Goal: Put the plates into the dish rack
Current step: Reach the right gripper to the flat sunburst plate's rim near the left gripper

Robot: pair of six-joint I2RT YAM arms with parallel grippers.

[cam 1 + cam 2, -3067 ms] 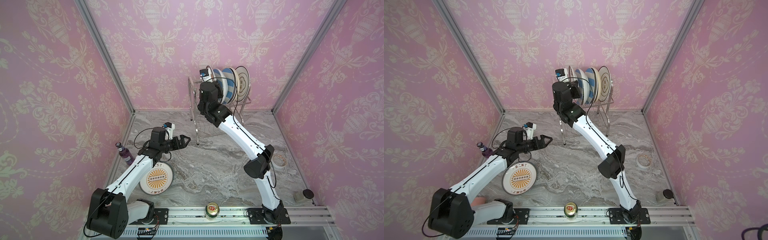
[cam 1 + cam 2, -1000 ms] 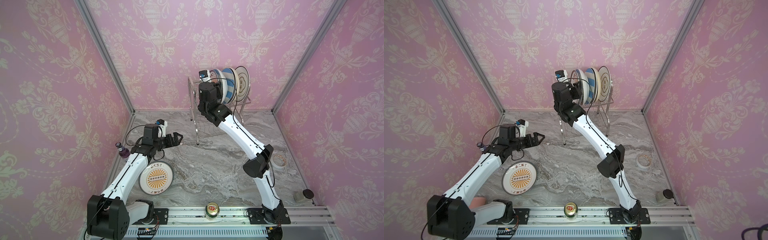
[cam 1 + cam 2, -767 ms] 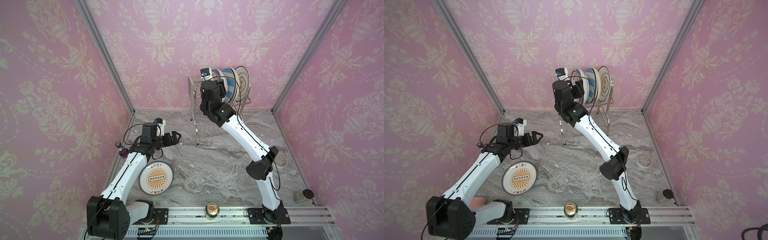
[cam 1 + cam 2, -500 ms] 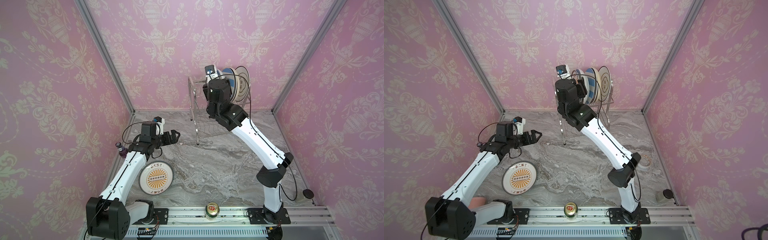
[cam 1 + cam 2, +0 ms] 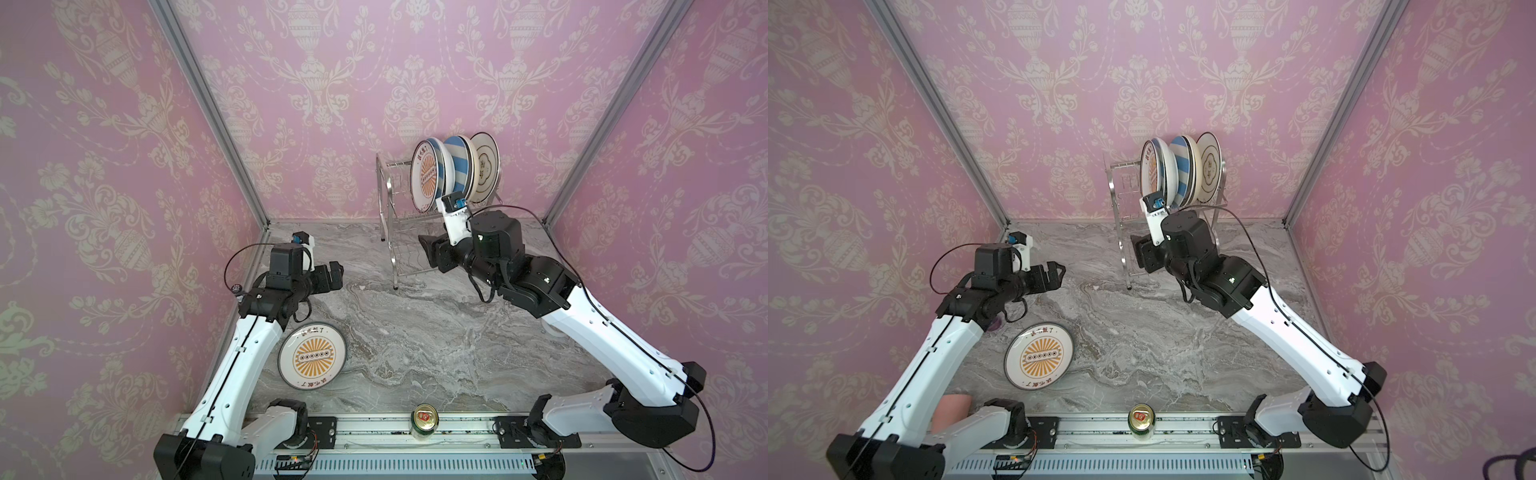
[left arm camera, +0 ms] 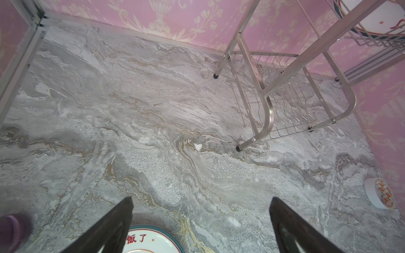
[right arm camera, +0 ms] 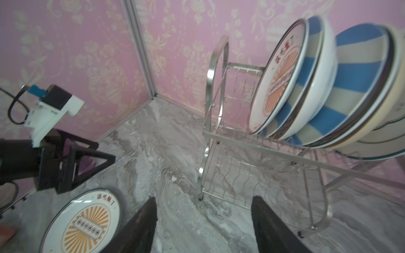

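Observation:
The way (image 5: pixel 380 324) from my open right gripper to the flat sunburst plate's edge (image 5: pixel 345 351) is clear, so I should keep moving there until my fingers straddle that edge.
The steel dish rack (image 5: pixel 409 257) (image 7: pixel 221 136) stands at the back of the table. On its upper tier several plates stand on edge: an orange sunburst plate (image 5: pixel 428 174) in front, a blue-and-white striped one (image 5: pixel 457 166) behind it, and a cream one with a black line (image 5: pixel 484 166). A second sunburst plate (image 5: pixel 312 356) (image 5: pixel 1040 356) lies flat at the front left. My right gripper (image 5: pixel 428 249) (image 7: pixel 202 199) hangs open and empty in front of the rack's lower tier. Above the table, just behind the flat plate, my left gripper (image 5: pixel 334 276) (image 6: pixel 200 200) is open and empty too.
A drink can (image 5: pixel 424 419) stands on the front rail. A tape roll (image 6: pixel 379 196) lies on the right of the table. A purple bottle (image 6: pixel 13 227) stands by the left wall, under my left arm. Pink walls close in three sides.
My right gripper has opened and drawn back and down from the rack's top tier, leaving the sunburst plate standing there. My left gripper has drifted slightly left.

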